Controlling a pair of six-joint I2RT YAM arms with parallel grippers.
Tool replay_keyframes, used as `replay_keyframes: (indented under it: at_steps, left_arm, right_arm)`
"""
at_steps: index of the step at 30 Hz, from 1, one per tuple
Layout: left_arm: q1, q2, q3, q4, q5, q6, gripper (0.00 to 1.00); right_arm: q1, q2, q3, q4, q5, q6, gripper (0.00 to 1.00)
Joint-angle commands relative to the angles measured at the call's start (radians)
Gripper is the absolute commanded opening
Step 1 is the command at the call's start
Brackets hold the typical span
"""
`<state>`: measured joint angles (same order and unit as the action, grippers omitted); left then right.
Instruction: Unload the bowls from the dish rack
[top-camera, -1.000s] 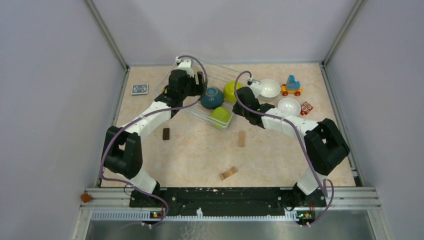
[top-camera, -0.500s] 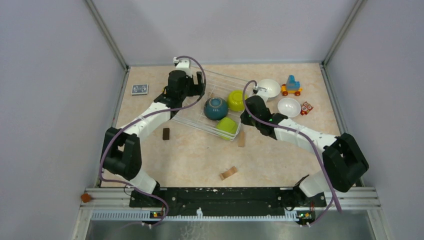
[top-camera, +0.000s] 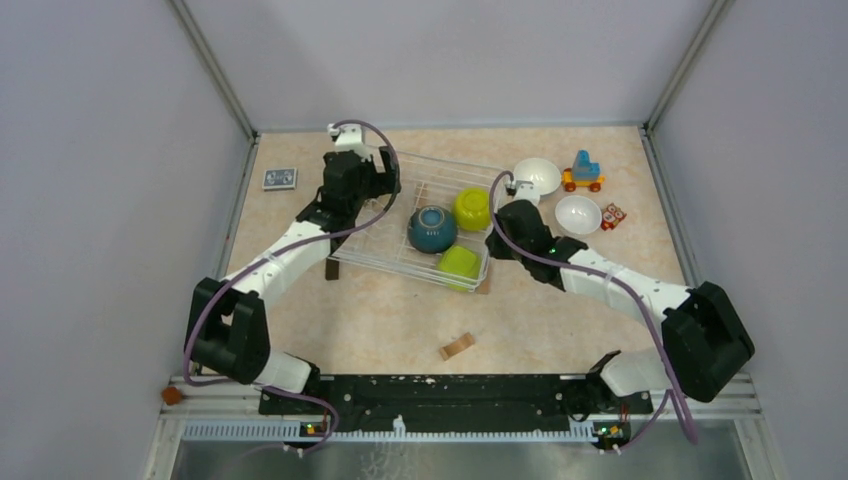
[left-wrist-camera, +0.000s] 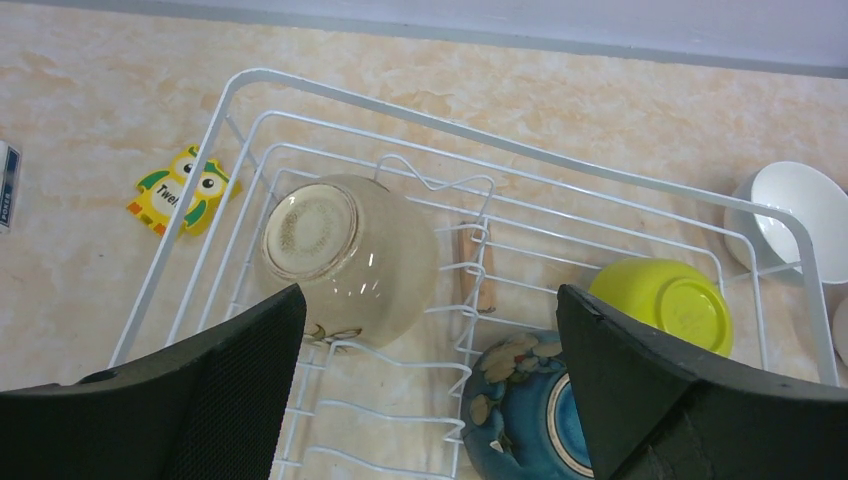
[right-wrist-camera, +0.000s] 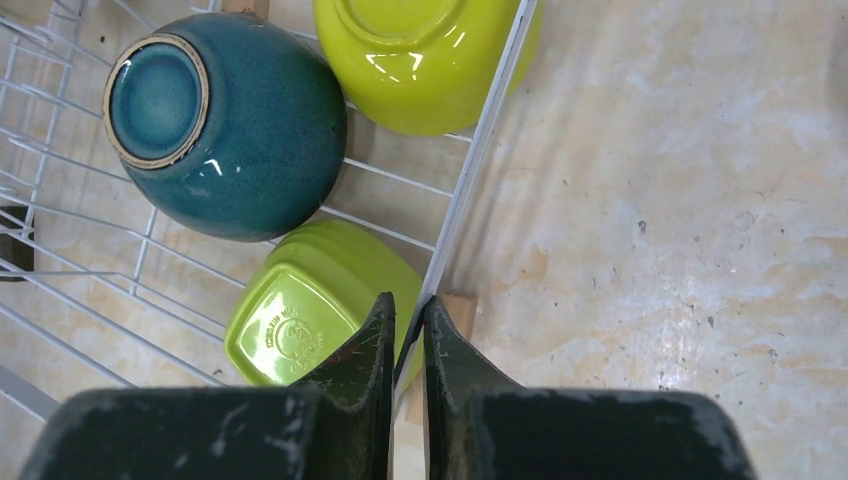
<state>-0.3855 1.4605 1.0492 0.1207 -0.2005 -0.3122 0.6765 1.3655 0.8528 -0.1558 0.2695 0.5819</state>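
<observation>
My left gripper should swing in from the middle of the rack and grab the beige bowl by its rim (left-wrist-camera: 430, 265), because the beige bowl's bottom (left-wrist-camera: 312, 230) faces the rack's corner.
The dish rack (top-camera: 395, 245) of white wire lies mid-table and shows in the left wrist view (left-wrist-camera: 300, 95). In it sit a dark teal bowl (top-camera: 432, 228), a round lime bowl (top-camera: 472, 208) and a square lime bowl (top-camera: 458, 262), all bottom up. A beige bowl (left-wrist-camera: 345, 255) lies upside down in the rack's left part, hidden by my left arm in the top view. Two white bowls (top-camera: 537, 176) (top-camera: 578, 213) stand on the table to the right. My left gripper (left-wrist-camera: 430, 370) is open above the rack. My right gripper (right-wrist-camera: 410, 320) is shut on the rack's right rim wire (right-wrist-camera: 480, 150).
A card deck (top-camera: 279, 178) lies far left and an owl sticker (left-wrist-camera: 182, 188) beside the rack. A toy truck (top-camera: 582, 172) and a red block (top-camera: 612, 216) are at the right. A brown block (top-camera: 332, 268) and a wooden piece (top-camera: 457, 346) lie nearer.
The rack has swung and slid toward the near side with my right gripper on its rim. My left gripper has drawn back to the left.
</observation>
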Motion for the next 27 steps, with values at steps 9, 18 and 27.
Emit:
replay_keyframes:
  at_steps: [9,18,27]
  left_arm:
    - [-0.004,0.006,0.049,-0.002,0.116,0.125,0.99]
    - [-0.003,0.150,0.243,-0.106,0.110,0.333,0.99]
    - [-0.003,0.382,0.556,-0.452,0.012,0.418,0.99]
  right_arm:
    - [-0.002,-0.109,-0.030,0.117,-0.076,-0.172,0.28]
    - [-0.005,-0.125,-0.014,0.107,-0.026,-0.134,0.85]
    - [-0.008,-0.127,-0.020,0.099,0.010,-0.123,0.92]
